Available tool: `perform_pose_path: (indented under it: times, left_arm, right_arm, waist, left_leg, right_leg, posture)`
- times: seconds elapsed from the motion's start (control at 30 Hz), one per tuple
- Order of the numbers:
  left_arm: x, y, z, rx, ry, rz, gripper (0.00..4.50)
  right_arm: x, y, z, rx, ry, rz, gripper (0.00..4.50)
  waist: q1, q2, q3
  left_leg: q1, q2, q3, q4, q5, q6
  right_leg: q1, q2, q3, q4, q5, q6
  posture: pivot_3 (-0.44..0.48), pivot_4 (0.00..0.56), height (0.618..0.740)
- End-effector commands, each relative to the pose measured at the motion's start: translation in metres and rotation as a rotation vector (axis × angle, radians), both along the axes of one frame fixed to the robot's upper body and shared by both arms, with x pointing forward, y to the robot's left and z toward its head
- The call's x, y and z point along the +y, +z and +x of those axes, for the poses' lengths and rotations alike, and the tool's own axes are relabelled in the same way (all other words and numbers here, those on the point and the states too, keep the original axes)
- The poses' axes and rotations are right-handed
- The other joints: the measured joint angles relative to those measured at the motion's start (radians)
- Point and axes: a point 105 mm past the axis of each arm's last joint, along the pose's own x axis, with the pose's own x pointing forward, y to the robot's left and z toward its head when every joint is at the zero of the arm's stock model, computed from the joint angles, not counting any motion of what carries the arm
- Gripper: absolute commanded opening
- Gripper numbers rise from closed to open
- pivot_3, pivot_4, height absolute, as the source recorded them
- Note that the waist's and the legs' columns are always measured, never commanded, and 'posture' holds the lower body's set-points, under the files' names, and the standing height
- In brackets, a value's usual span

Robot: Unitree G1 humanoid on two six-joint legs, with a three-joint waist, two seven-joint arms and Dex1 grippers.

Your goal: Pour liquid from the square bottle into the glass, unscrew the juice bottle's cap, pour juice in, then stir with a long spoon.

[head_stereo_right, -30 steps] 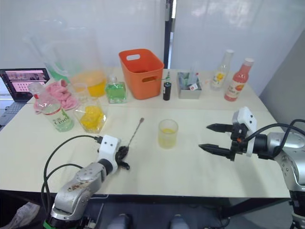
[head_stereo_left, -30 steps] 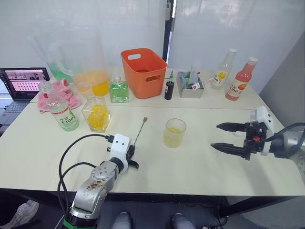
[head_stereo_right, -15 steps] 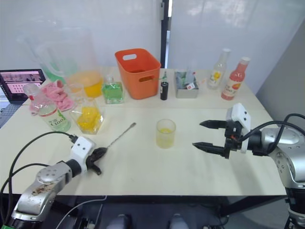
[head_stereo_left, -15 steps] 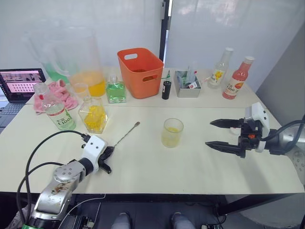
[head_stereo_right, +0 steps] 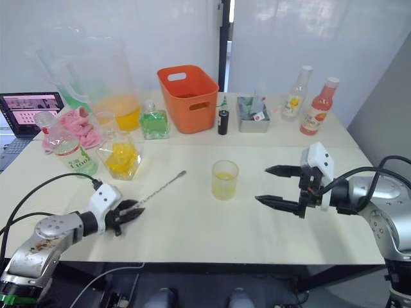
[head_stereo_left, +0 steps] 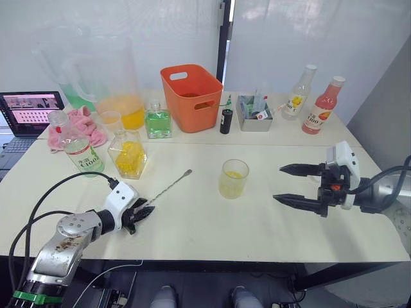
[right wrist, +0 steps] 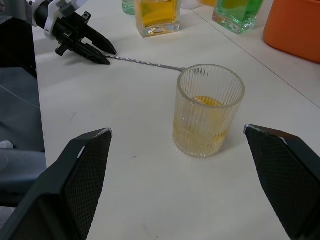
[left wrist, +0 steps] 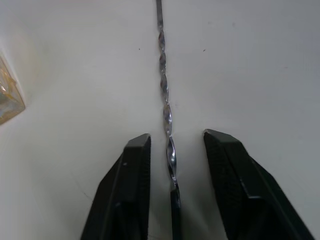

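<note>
I expect the long spoon (head_stereo_left: 187,172) to stick out far above the glass's rim when I stir, because the spoon's stem (head_stereo_left: 167,190) is much longer than the glass is tall.
The glass (head_stereo_left: 233,179), holding a little yellow liquid, stands mid-table. The long spoon (head_stereo_left: 168,188) lies flat to its left, bowl end towards the glass. My left gripper (head_stereo_left: 142,212) is low over the spoon's handle end, open, the twisted stem (left wrist: 166,107) lying between its fingers (left wrist: 131,180) with a gap on each side. Right of the glass, my right gripper (head_stereo_left: 279,183) hovers wide open and points at it. The square bottle (head_stereo_left: 129,154) of yellow liquid and the juice bottle (head_stereo_left: 78,147) stand at the left. The cap is out of view.
Along the back stand a green square bottle (head_stereo_left: 158,122), an orange basket (head_stereo_left: 192,90), a grey tray (head_stereo_left: 254,119), a yellow-labelled bottle (head_stereo_left: 299,94) and a pink-red bottle (head_stereo_left: 320,110). At the far left are large pitchers (head_stereo_left: 112,80), a pink cloth (head_stereo_left: 87,122) and a laptop (head_stereo_left: 29,110).
My left gripper has swung left along the table's front, and the spoon's handle end has gone with it, so the spoon lies more slanted. The right gripper has edged towards the glass.
</note>
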Motion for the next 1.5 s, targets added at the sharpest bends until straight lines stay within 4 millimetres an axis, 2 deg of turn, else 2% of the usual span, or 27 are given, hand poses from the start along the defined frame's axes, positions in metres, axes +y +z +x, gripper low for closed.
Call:
perform_pose_path:
  times: [0.03,0.13,0.33,0.43,0.53,0.57,0.7,0.77,0.83,1.0,1.07,1.2,1.37,1.5]
  left_arm:
    - [-0.010,0.005,-0.001,0.037,-0.041,0.012,1.92]
    - [-0.009,0.004,0.000,0.075,-0.047,0.044,1.92]
    - [-0.006,-0.012,-0.014,0.198,-0.081,0.106,1.92]
    - [-0.005,-0.015,-0.013,0.200,-0.075,0.117,1.13]
    - [-0.006,-0.014,-0.010,0.186,-0.079,0.118,0.16]
    - [-0.007,-0.013,-0.009,0.179,-0.081,0.114,0.02]
    - [-0.009,-0.002,-0.004,0.135,-0.077,0.081,0.02]
    - [-0.010,0.007,-0.001,0.099,-0.081,0.057,0.02]
    - [-0.009,0.021,0.004,0.055,-0.070,0.002,0.02]
    - [-0.005,0.068,0.019,-0.076,-0.063,-0.101,0.02]
    - [-0.013,0.088,0.023,-0.123,-0.091,-0.148,0.02]
    - [-0.042,0.131,0.026,-0.232,-0.170,-0.288,0.02]
    - [-0.073,0.165,0.025,-0.336,-0.232,-0.426,0.02]
    - [-0.091,0.176,0.024,-0.385,-0.250,-0.500,0.02]
  right_arm:
    - [0.001,0.014,-0.005,-0.056,0.007,0.014,4.50]
    - [0.003,0.015,-0.006,-0.061,0.008,0.024,4.50]
    - [0.003,0.015,-0.008,-0.062,0.008,0.020,4.50]
    - [0.003,0.016,-0.008,-0.068,0.002,0.024,4.50]
    - [0.005,0.017,-0.009,-0.072,0.006,0.028,4.50]
    - [0.005,0.018,-0.009,-0.073,0.008,0.030,4.50]
    - [0.006,0.019,-0.009,-0.080,0.009,0.028,4.50]
    - [0.008,0.024,-0.009,-0.087,0.019,0.047,4.50]
    - [0.014,0.039,-0.011,-0.099,0.043,0.121,4.50]
    - [0.022,0.058,-0.012,-0.103,0.073,0.191,4.50]
    - [0.023,0.062,-0.008,-0.111,0.051,0.213,4.50]
    - [0.024,0.068,0.002,-0.095,0.001,0.262,4.50]
    - [0.037,0.071,0.011,-0.054,-0.036,0.363,4.50]
    - [0.051,0.072,0.014,-0.002,-0.035,0.467,4.50]
  waist:
    - [0.000,0.000,0.000]
    - [0.000,0.000,0.000]
    - [-0.005,0.000,0.000]
    - [-0.005,0.000,0.000]
    - [-0.004,0.000,0.000]
    - [-0.004,0.001,0.000]
    - [0.000,0.001,-0.001]
    - [0.001,0.001,0.000]
    - [0.001,0.001,0.000]
    - [0.002,-0.005,0.003]
    - [0.002,-0.005,0.003]
    - [0.004,-0.005,0.003]
    - [-0.001,-0.005,0.003]
    - [-0.006,-0.005,0.003]
  left_leg:
    - [0.000,0.000,0.000,0.000,0.000,0.000]
    - [0.000,0.000,0.000,0.000,0.000,0.000]
    - [0.000,0.000,0.000,-0.001,0.000,0.000]
    - [0.001,0.000,0.000,-0.001,0.000,0.000]
    - [0.001,0.000,0.000,-0.001,0.000,0.000]
    - [0.001,0.000,0.000,-0.001,0.000,0.000]
    - [0.001,0.000,0.000,-0.001,0.000,0.000]
    - [0.001,0.000,0.000,0.000,0.000,0.000]
    - [0.001,0.000,0.000,0.000,0.000,0.000]
    - [-0.001,0.000,-0.001,0.000,0.000,0.001]
    - [-0.002,0.000,-0.001,0.000,0.001,0.002]
    - [-0.004,0.000,-0.001,0.000,0.004,0.006]
    - [-0.004,0.000,-0.002,0.001,0.004,0.007]
    - [-0.005,0.000,-0.003,0.001,0.004,0.008]
  right_leg:
    - [0.000,0.000,0.000,0.000,0.000,0.000]
    - [0.000,0.000,0.000,0.000,0.000,0.000]
    - [0.000,0.000,0.000,0.000,0.000,0.000]
    - [0.000,0.000,0.000,0.000,0.000,0.000]
    - [0.000,0.000,0.000,0.000,0.000,0.000]
    - [0.000,0.000,0.000,0.000,0.000,0.000]
    - [0.001,0.000,0.000,0.000,0.000,0.000]
    - [0.001,0.000,0.000,0.000,0.000,0.000]
    - [0.000,0.000,0.000,0.000,0.000,0.000]
    - [-0.001,0.000,-0.001,0.001,0.000,0.000]
    - [-0.001,0.000,-0.001,0.000,0.000,0.000]
    - [-0.001,0.001,-0.001,0.000,0.000,0.001]
    - [-0.001,0.002,-0.001,0.001,0.004,0.008]
    - [-0.001,0.002,-0.001,0.001,0.005,0.009]
  posture:
    - [0.000,0.150,0.725]
    - [0.000,0.150,0.725]
    - [0.000,0.150,0.725]
    - [0.000,0.150,0.725]
    - [0.000,0.150,0.725]
    - [0.000,0.150,0.725]
    - [0.000,0.150,0.725]
    - [0.000,0.150,0.725]
    - [0.000,0.150,0.725]
    - [0.000,0.150,0.725]
    - [0.000,0.150,0.725]
    - [0.000,0.150,0.725]
    - [0.000,0.150,0.725]
    - [0.000,0.150,0.725]
